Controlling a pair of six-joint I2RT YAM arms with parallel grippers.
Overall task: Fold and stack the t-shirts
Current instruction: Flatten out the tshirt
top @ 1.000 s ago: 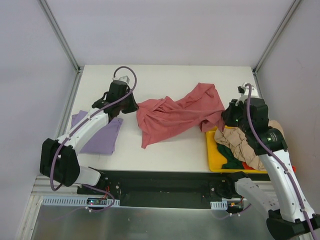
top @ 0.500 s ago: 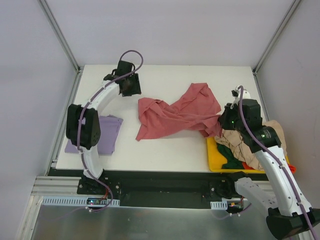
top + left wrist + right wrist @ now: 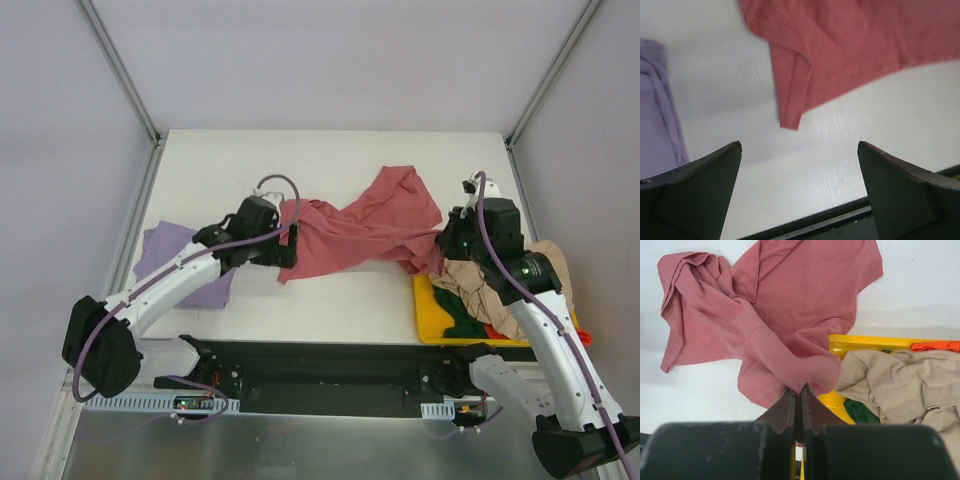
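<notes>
The pink-red t-shirt (image 3: 325, 248) is bunched up by overlapping folds (image 3: 388, 236). It will open out wide and spill over the front bar when I pick it up and spread it.
The large pink-red t-shirt (image 3: 350, 232) lies crumpled across the middle of the table. My right gripper (image 3: 441, 240) is shut on a fold at its right end (image 3: 800, 387), just over the bin's left rim. My left gripper (image 3: 290, 246) hovers open by the shirt's near-left corner, nothing between its fingers (image 3: 799, 144). That corner of the pink-red t-shirt (image 3: 840, 50) lies on the table just beyond the fingertips. The lavender t-shirt (image 3: 170, 245) lies flat at the left, partly under the left arm, and shows at the edge of the left wrist view (image 3: 655, 110).
A yellow bin (image 3: 425, 312) at the near right holds a beige tee (image 3: 490, 285), a green one (image 3: 462, 325) and an orange-red one (image 3: 582, 336). The table's dark front rail (image 3: 840, 215) runs just below the left gripper.
The left gripper went from shut to open. Its arm swung from the shirt's left edge to the back of the table, then down to the near-left corner. The right arm barely moved.
</notes>
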